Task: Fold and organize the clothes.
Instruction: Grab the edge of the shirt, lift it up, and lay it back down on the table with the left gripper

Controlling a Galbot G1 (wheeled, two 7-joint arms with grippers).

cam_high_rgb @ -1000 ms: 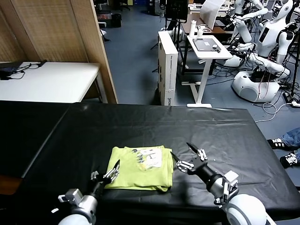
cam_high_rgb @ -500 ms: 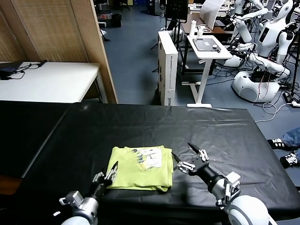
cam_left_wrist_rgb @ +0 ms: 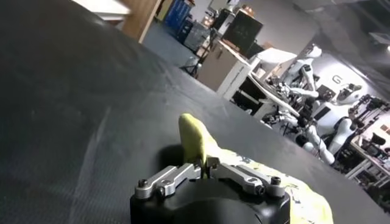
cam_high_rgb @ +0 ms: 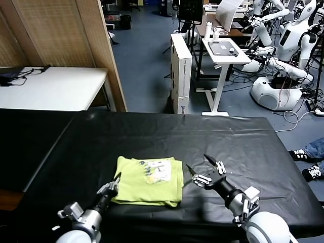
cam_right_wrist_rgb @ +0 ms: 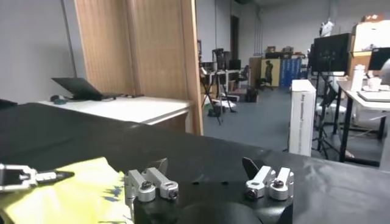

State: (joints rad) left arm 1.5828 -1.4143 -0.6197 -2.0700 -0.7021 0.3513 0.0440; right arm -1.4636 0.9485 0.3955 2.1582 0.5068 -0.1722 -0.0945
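Next, my left gripper picks up the folded T-shirt by its pinched edge (cam_high_rgb: 120, 184) and flips the shirt over, because it lies with its white print (cam_high_rgb: 161, 171) facing up.
The lime yellow-green T-shirt (cam_high_rgb: 147, 179) lies folded into a rectangle on the black table (cam_high_rgb: 167, 134), near its front edge, with the white print facing up. My left gripper (cam_high_rgb: 114, 185) is shut on the middle of the shirt's left edge. In the left wrist view the gripper (cam_left_wrist_rgb: 204, 165) pinches a raised fold of the shirt (cam_left_wrist_rgb: 194, 137). My right gripper (cam_high_rgb: 199, 169) is open and empty, just off the shirt's right edge and well above the table. The right wrist view shows its gripper (cam_right_wrist_rgb: 206, 165) wide apart, with the shirt (cam_right_wrist_rgb: 79, 192) beside it.
The black cloth stretches bare to the right (cam_high_rgb: 253, 152) and behind the shirt. A white table (cam_high_rgb: 55, 88) and a wooden partition (cam_high_rgb: 61, 35) stand at the back left. A white cart (cam_high_rgb: 223, 53) and other robots (cam_high_rgb: 288, 55) stand beyond the far edge.
My left gripper has shut on the middle of the shirt's left edge. The shirt has shifted slightly to the left. The right gripper has stayed almost still.
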